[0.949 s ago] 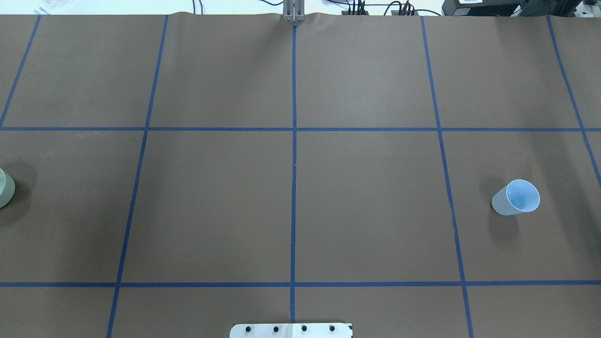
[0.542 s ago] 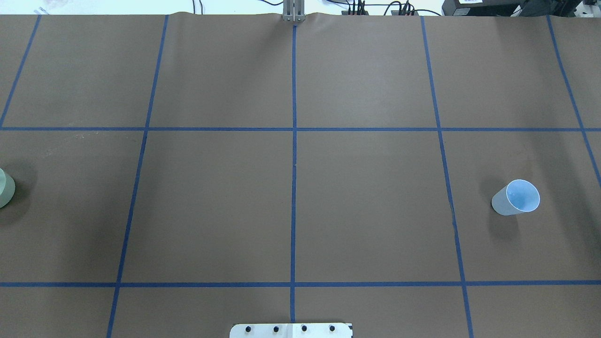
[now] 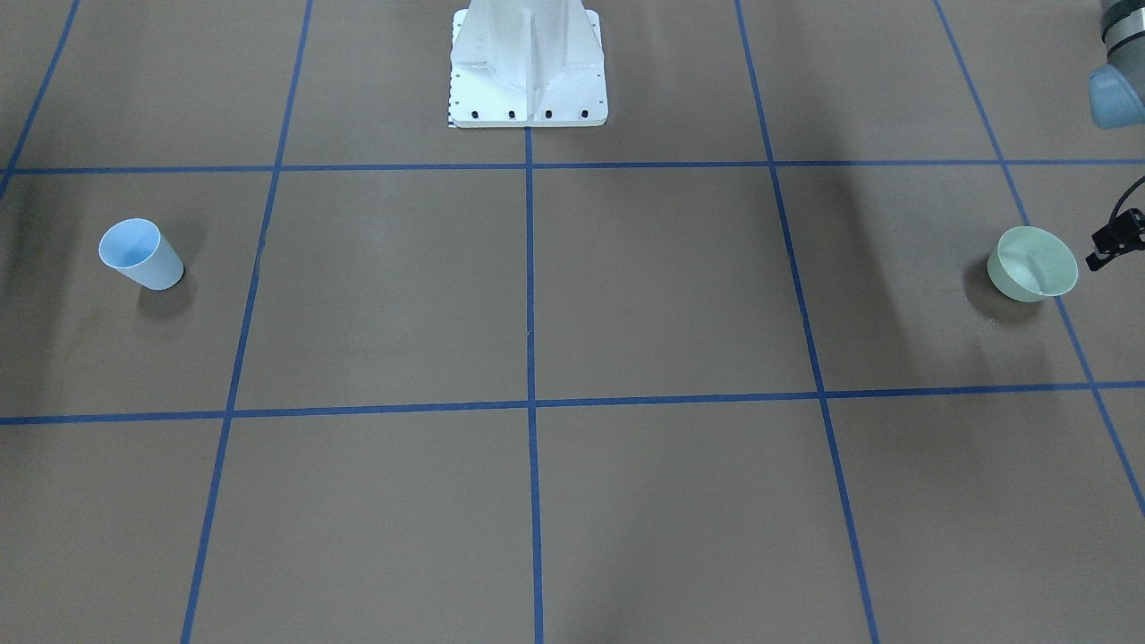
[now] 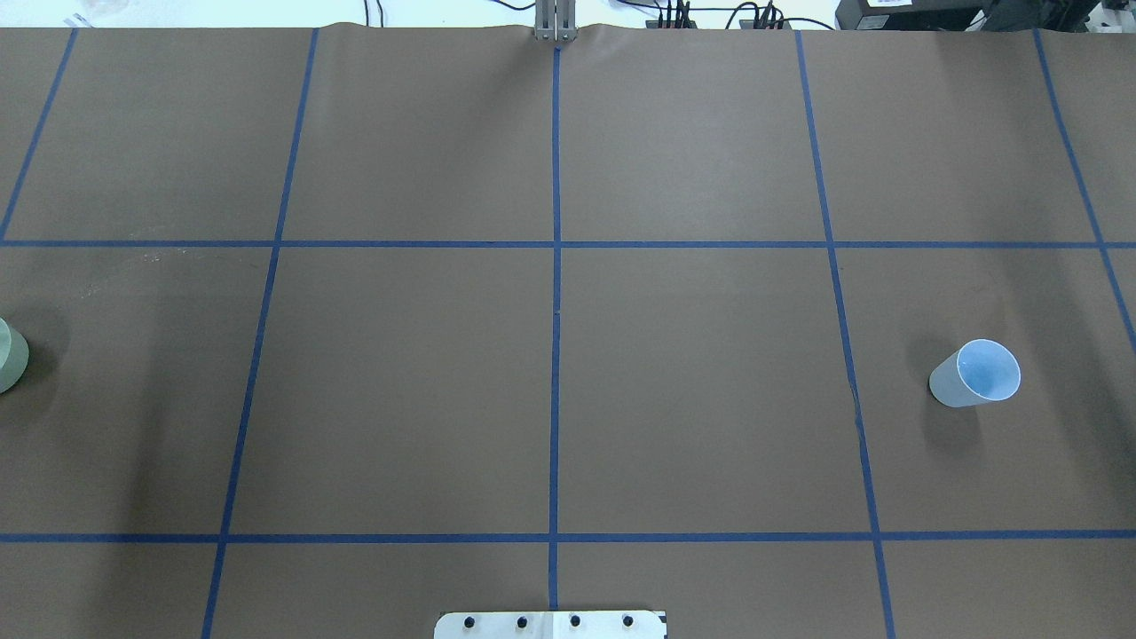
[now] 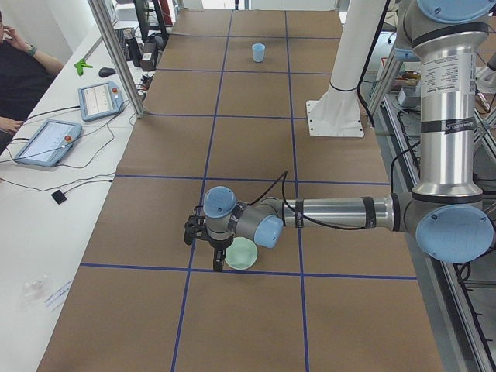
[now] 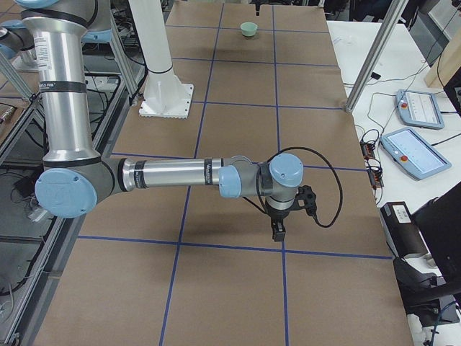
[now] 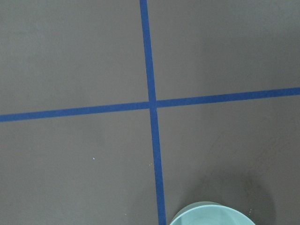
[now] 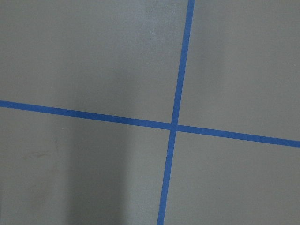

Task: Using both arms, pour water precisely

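The inside (image 3: 1038,261) has one even, plain tone, so the robot should expect the pale green bowl (image 3: 1005,279) to be empty when it lifts and carries the bowl.
A light blue cup (image 3: 141,255) stands upright on the robot's right side of the brown table; it also shows in the overhead view (image 4: 974,374). A pale green bowl (image 3: 1033,264) stands at the robot's left side, cut by the overhead view's edge (image 4: 9,357). I cannot make out water in either. My left gripper (image 5: 218,263) hangs just beside the bowl (image 5: 242,253), pointing down. My right gripper (image 6: 278,232) points down over bare table near that end. I cannot tell whether either is open or shut. The bowl's rim (image 7: 211,214) shows in the left wrist view.
The white pedestal base (image 3: 528,63) stands at the robot's side of the table. Blue tape lines grid the brown cover. An operator (image 5: 23,77) and control tablets (image 5: 101,99) are along a white side bench.
The shadow beside the bowl at the overhead view's left edge has moved left and grown darker. The cup and the bowl have not moved.
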Robot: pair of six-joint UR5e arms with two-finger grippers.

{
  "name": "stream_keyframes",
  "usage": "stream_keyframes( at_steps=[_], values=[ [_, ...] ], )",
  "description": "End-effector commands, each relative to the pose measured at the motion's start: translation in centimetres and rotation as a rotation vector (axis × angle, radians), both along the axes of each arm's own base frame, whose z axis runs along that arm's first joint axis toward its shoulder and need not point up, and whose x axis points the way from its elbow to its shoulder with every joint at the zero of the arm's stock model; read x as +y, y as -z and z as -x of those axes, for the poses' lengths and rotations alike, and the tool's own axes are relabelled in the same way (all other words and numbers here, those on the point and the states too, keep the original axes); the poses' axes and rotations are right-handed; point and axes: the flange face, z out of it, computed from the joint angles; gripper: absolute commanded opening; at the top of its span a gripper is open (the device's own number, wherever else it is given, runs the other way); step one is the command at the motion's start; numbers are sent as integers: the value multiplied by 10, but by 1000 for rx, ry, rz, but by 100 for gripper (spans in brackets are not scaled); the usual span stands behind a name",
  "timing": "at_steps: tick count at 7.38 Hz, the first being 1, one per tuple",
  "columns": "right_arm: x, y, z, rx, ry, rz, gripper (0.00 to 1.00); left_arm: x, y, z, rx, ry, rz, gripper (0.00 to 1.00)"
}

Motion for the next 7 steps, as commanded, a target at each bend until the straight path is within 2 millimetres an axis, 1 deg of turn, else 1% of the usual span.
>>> stream_keyframes(
  at_steps=[1,2,3,4,6,7],
  values=[
    [0,0,0,0,0,0,100,8,-13,-24,-3,-39,30,100],
    [-1,1,0,0,0,-2,100,13,-25,-35,-10,-69,50,100],
    [-1,1,0,0,0,-2,100,18,-41,-43,-20,-89,80,100],
    [-1,1,0,1,0,-2,100,21,-52,-46,-27,-99,99,100],
    [0,1,0,3,1,-3,100,23,-56,-53,-28,-116,106,100],
    [0,1,0,3,1,-3,100,26,-63,-55,-19,-125,124,97]
  ],
)
